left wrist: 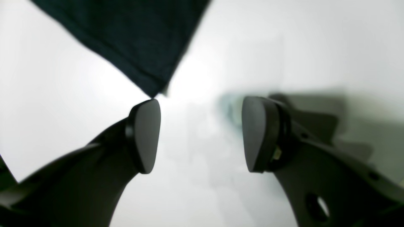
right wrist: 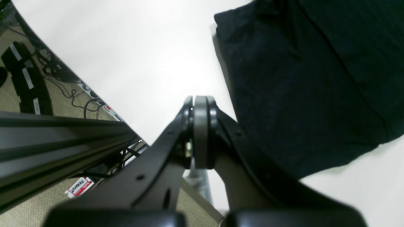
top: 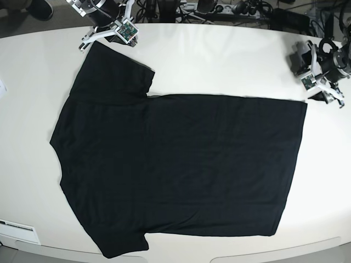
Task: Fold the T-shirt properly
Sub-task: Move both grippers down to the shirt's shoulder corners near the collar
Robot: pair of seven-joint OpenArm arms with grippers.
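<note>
The whole black T-shirt (top: 181,161) will slide along, still spread out, when the robot pulls the hem's near corner, because the T-shirt's far edge (top: 211,234) is flat and loose.
The black T-shirt (top: 175,164) lies spread flat on the white table (top: 219,60), plain side up, sleeves to the left and hem to the right. No print shows. My left gripper (top: 319,94) hovers open and empty just beyond the hem's far corner. In the left wrist view the jaws (left wrist: 202,135) stand wide apart, with that shirt corner (left wrist: 132,37) just ahead of them. My right gripper (top: 105,36) is at the far sleeve's edge. In the right wrist view its pads (right wrist: 200,132) are pressed together on nothing, with the sleeve cloth (right wrist: 300,78) beside them.
Cables and electronics (top: 230,8) crowd the table's back edge. In the right wrist view an aluminium rail (right wrist: 56,135), power strips (right wrist: 25,82) and carpeted floor lie past the table edge. A white label (top: 19,230) sits at the front left rim.
</note>
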